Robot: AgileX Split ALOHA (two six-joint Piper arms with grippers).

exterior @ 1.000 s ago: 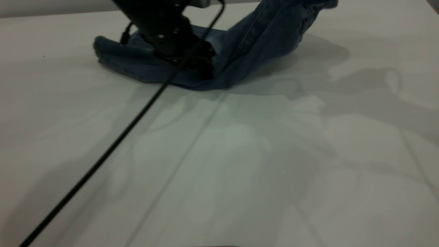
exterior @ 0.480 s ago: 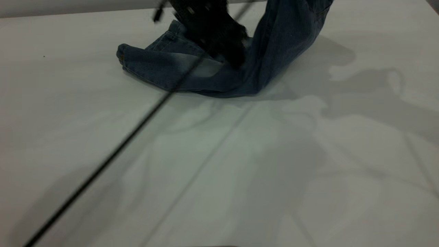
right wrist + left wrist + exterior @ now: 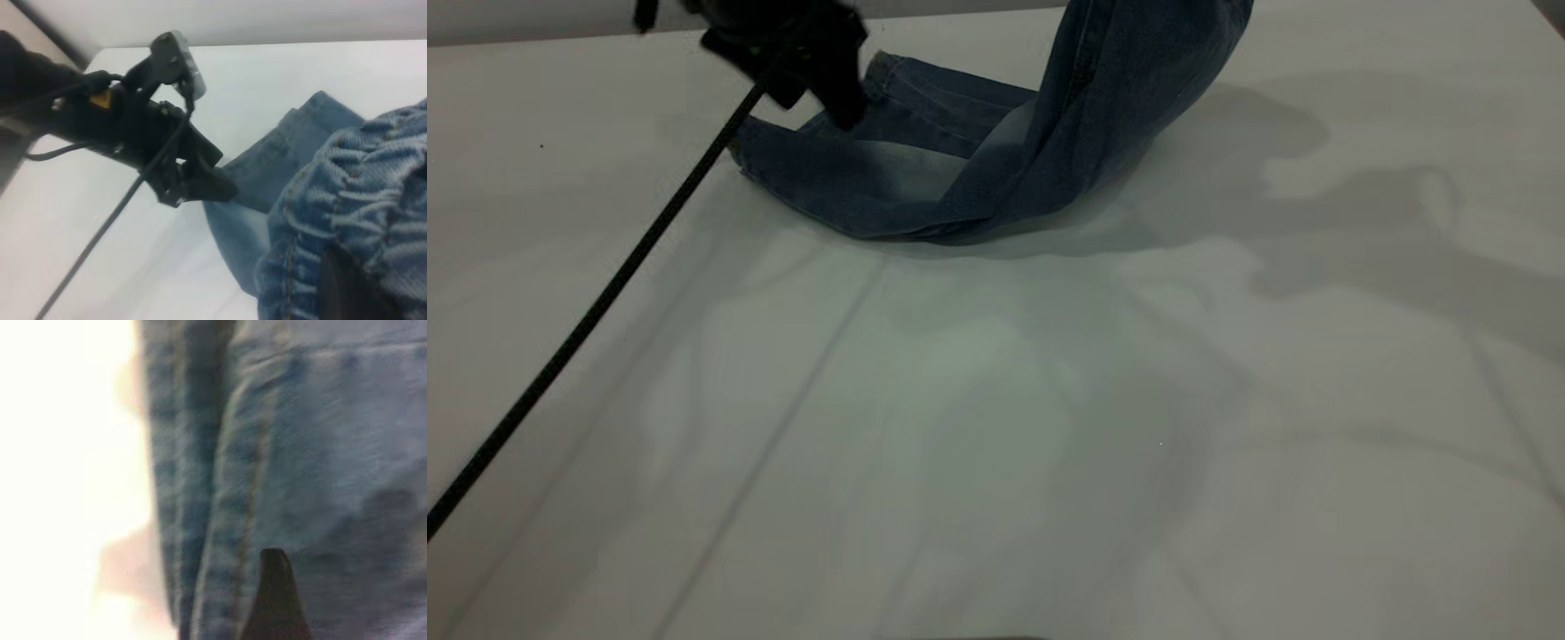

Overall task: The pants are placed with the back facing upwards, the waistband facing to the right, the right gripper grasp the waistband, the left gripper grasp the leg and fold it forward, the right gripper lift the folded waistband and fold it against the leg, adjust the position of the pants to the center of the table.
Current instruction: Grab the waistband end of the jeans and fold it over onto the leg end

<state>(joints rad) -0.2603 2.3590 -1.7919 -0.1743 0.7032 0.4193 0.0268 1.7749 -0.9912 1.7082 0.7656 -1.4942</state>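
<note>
The hem (image 3: 881,76) is under the robot's open left gripper, where the waistband (image 3: 347,180) must land, so the left gripper should move back before the right gripper folds the waistband over.
The blue denim pants (image 3: 996,160) lie at the far side of the white table (image 3: 1049,444). Their leg end (image 3: 854,169) rests flat, one layer over the other. The other end rises steeply and leaves the exterior view at the top. The right wrist view has the ruffled waistband (image 3: 373,200) draped over my right gripper (image 3: 347,293), which is shut on it. My left gripper (image 3: 831,89) hangs open just above the hem of the legs, holding nothing. In the right wrist view the left gripper (image 3: 200,183) is beside the hem (image 3: 293,133). One of its fingers (image 3: 273,600) shows over denim.
The left arm's black cable (image 3: 587,311) runs slantwise across the left side of the table to the near edge. A grey wall meets the table behind the pants. Bare tabletop lies in front of the pants and to their right.
My left gripper has come off the middle of the folded legs and swung left and back to the hem. The leg end of the pants slid a little rightward. The raised waistband end has moved higher.
</note>
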